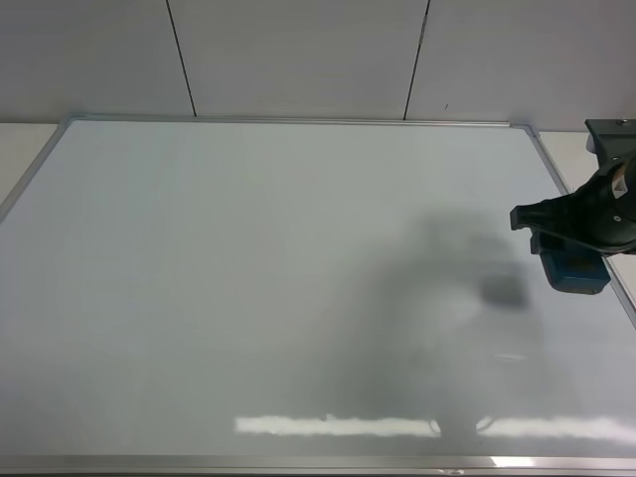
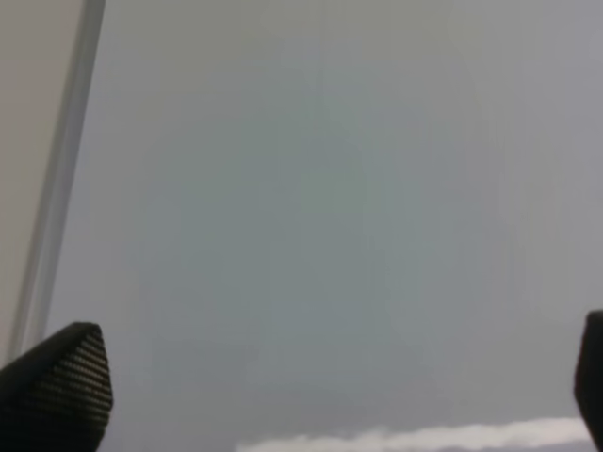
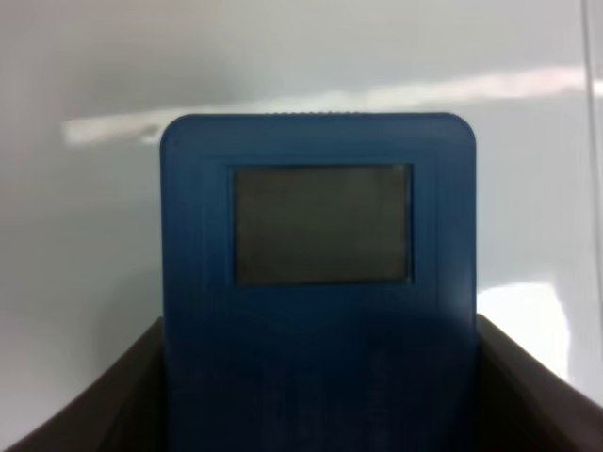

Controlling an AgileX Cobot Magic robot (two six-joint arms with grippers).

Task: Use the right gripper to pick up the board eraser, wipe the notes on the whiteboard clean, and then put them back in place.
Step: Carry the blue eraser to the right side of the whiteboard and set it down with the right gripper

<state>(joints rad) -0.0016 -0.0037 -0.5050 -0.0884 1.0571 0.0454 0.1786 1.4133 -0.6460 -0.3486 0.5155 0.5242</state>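
My right gripper should now lower the board eraser (image 1: 575, 271), level over a free spot (image 1: 547, 304) by the frame of the clean whiteboard, until the eraser lies flat.
The whiteboard (image 1: 248, 298) fills the exterior high view, and its surface shows no red notes. My right gripper (image 1: 564, 246) is at the board's right edge, shut on the teal-blue board eraser (image 1: 578, 274). It holds the eraser a little above the board, with its shadow lying to the left. In the right wrist view the eraser (image 3: 316, 235) sits between the two dark fingers (image 3: 85, 414). My left gripper (image 2: 320, 395) is open and empty over the white board near its frame. It does not show in the exterior high view.
Pale wall panels (image 1: 298, 50) stand behind the board. A grey mount (image 1: 608, 134) sits off the board's far right corner. A strip of pale table shows right of the silver frame (image 1: 556, 169). Light glare (image 1: 338, 425) lies along the near edge.
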